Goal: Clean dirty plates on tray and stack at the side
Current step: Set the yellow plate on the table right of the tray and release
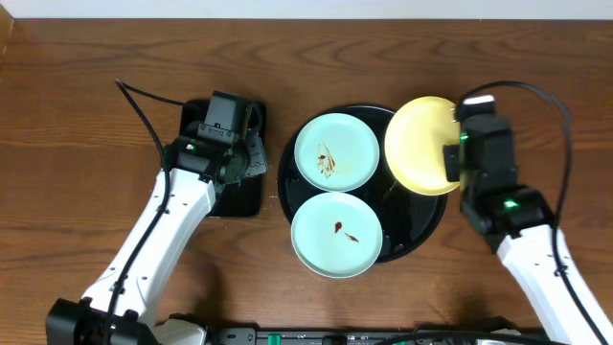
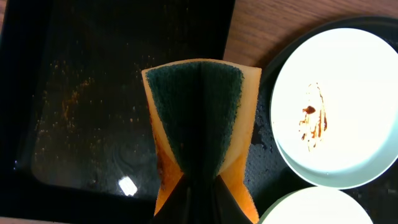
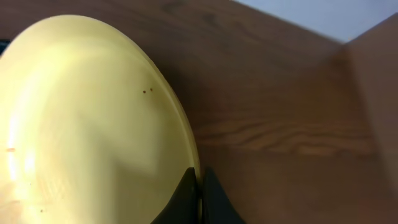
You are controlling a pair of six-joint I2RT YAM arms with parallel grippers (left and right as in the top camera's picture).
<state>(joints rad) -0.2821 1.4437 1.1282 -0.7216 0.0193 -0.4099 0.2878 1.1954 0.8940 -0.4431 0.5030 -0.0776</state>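
I should keep carrying the yellow plate (image 1: 419, 146), which hangs by its rim, with my right gripper until it rests on the wood (image 1: 540, 161) lying open beside the round tray.
Two pale mint-blue dirty plates lie on the round black tray (image 1: 414, 222): the far one (image 1: 336, 151) has brown smears, the near one (image 1: 336, 234) a small reddish spot. My right gripper (image 1: 452, 158) is shut on the rim of the pale yellow plate (image 1: 418, 146), holding it tilted over the tray's right edge. In the right wrist view the yellow plate (image 3: 87, 118) fills the left, pinched between the black fingers (image 3: 189, 193). My left gripper (image 1: 244, 149) is shut on a folded green and orange sponge (image 2: 200, 118), above the small rectangular black tray (image 2: 93, 93).
The rectangular tray (image 1: 239, 196) lies left of the round tray. Bare wood-grain tabletop (image 1: 86, 144) spreads to the left, and more of it (image 1: 565, 134) to the right. A black cable (image 1: 144, 101) runs across the left side. The table's far edge meets a white wall.
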